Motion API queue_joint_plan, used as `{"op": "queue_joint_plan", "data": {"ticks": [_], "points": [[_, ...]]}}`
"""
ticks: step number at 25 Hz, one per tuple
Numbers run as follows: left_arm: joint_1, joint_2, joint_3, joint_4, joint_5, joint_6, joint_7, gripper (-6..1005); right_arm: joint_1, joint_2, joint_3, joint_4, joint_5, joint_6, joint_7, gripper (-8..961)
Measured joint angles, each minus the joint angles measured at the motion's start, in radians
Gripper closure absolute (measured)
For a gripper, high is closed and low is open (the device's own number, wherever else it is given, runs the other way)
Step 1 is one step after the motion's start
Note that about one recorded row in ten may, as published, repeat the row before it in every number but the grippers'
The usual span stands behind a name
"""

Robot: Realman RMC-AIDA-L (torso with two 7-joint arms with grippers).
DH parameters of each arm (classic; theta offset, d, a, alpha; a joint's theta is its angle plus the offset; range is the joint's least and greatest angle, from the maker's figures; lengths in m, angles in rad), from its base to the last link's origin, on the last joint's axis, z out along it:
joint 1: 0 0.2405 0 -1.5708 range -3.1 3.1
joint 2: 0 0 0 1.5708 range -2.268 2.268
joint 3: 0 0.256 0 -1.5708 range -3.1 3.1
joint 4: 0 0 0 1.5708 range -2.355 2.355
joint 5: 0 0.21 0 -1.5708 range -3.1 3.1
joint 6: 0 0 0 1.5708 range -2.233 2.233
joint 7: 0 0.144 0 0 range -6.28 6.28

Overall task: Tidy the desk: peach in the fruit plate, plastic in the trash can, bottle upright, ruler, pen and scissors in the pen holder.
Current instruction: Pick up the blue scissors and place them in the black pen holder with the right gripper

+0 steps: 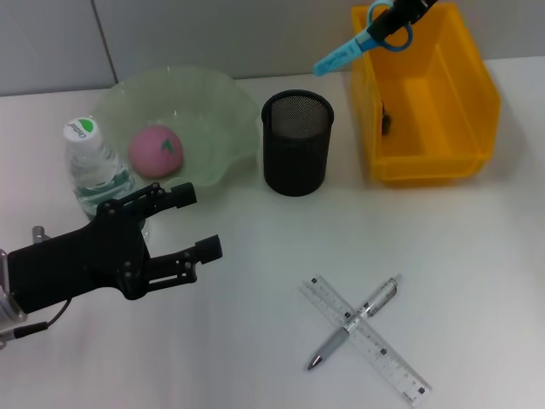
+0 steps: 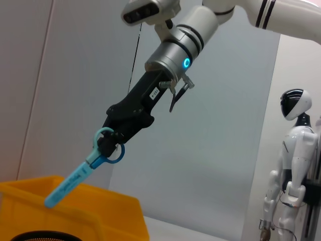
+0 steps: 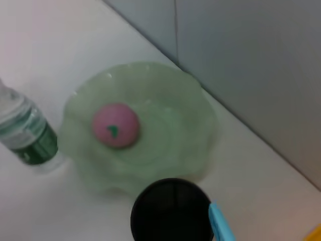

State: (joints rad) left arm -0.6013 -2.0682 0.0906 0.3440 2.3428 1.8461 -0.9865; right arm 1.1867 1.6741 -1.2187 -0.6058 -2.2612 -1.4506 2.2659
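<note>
My right gripper is carrying the scissors, and the blue scissors' blade tip (image 1: 322,67) points down toward the pen holder's opening (image 1: 297,115). It should carry on bringing them over and lowering them until the blade is inside.
My right gripper (image 1: 393,17) is shut on the handles of the blue scissors (image 1: 362,43) and holds them in the air, blade tip down, between the yellow bin (image 1: 477,102) and the black mesh pen holder (image 1: 295,141). The left wrist view shows the same grip (image 2: 113,143) on the scissors (image 2: 75,178). The pink peach (image 1: 156,151) lies in the green fruit plate (image 1: 221,102). The water bottle (image 1: 92,162) stands upright beside the plate. A clear ruler (image 1: 387,358) and a pen (image 1: 341,336) lie crossed on the table. My left gripper (image 1: 197,223) is open and empty, well up in the air in front of the bottle.
A small dark thing (image 1: 387,122) lies inside the yellow bin. The right wrist view shows the plate (image 3: 170,95), peach (image 3: 115,125), bottle (image 3: 25,133), pen holder (image 3: 168,213) and the scissors' tip (image 3: 220,226). A white humanoid robot (image 2: 293,165) stands far behind.
</note>
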Motion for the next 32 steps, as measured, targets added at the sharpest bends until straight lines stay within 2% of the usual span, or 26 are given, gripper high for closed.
{"op": "queue_joint_plan", "data": {"ticks": [1, 3, 4, 7, 11, 12, 13, 14, 15, 19, 20, 23, 24, 25, 26, 27, 29, 32], "points": [[0.0, 0.0, -0.001, -0.004, 0.0, -0.002, 0.0, 138, 0.0, 0.0, 0.0, 0.0, 0.0, 0.0, 0.0, 871], [-0.002, 0.0, -0.001, -0.013, 0.0, -0.007, 0.002, 138, 0.012, 0.03, 0.068, -0.026, -0.089, -0.033, 0.0, 871], [-0.003, 0.001, -0.001, -0.018, -0.001, -0.011, 0.008, 138, 0.026, 0.052, 0.102, -0.036, -0.147, -0.048, -0.001, 871], [-0.004, 0.0, -0.002, -0.021, -0.002, -0.015, 0.012, 138, 0.036, 0.062, 0.104, -0.035, -0.163, -0.052, -0.001, 871], [-0.006, 0.0, -0.003, -0.04, -0.004, -0.024, 0.019, 138, 0.048, 0.088, 0.099, -0.028, -0.184, -0.048, -0.005, 870], [-0.006, 0.0, -0.003, -0.043, -0.005, -0.026, 0.023, 138, 0.055, 0.105, 0.099, -0.026, -0.201, -0.044, -0.008, 870], [-0.006, 0.0, -0.003, -0.043, -0.005, -0.026, 0.023, 138, 0.055, 0.105, 0.099, -0.026, -0.201, -0.044, -0.008, 870], [-0.005, 0.0, -0.003, -0.044, -0.005, -0.026, 0.025, 138, 0.062, 0.126, 0.101, -0.024, -0.229, -0.036, -0.008, 870], [-0.005, 0.0, -0.003, -0.044, -0.005, -0.026, 0.025, 139, 0.062, 0.126, 0.101, -0.024, -0.229, -0.036, -0.008, 870], [0.0, -0.001, -0.003, -0.048, -0.006, -0.027, 0.025, 139, 0.074, 0.177, 0.1, -0.021, -0.292, -0.007, -0.005, 871], [0.0, -0.001, -0.003, -0.048, -0.006, -0.027, 0.025, 139, 0.074, 0.177, 0.1, -0.021, -0.292, -0.007, -0.005, 871], [0.003, -0.001, -0.003, -0.056, -0.007, -0.027, 0.026, 139, 0.076, 0.206, 0.103, -0.02, -0.327, 0.042, 0.008, 864], [0.004, 0.0, -0.003, -0.057, -0.008, -0.025, 0.026, 139, 0.076, 0.222, 0.102, -0.018, -0.347, 0.066, 0.02, 861], [0.004, 0.0, -0.003, -0.057, -0.008, -0.025, 0.026, 139, 0.076, 0.222, 0.102, -0.018, -0.347, 0.066, 0.02, 858], [0.006, 0.0, -0.003, -0.057, -0.008, -0.023, 0.026, 139, 0.077, 0.236, 0.101, -0.016, -0.361, 0.076, 0.025, 855], [0.006, 0.0, -0.003, -0.057, -0.008, -0.022, 0.026, 139, 0.077, 0.236, 0.101, -0.016, -0.361, 0.076, 0.025, 851], [0.008, 0.001, -0.003, -0.057, -0.008, -0.021, 0.026, 139, 0.084, 0.251, 0.1, -0.015, -0.375, 0.092, 0.035, 845], [0.009, 0.003, -0.003, -0.057, -0.008, -0.02, 0.026, 139, 0.087, 0.256, 0.098, -0.014, -0.379, 0.096, 0.046, 835]]}}
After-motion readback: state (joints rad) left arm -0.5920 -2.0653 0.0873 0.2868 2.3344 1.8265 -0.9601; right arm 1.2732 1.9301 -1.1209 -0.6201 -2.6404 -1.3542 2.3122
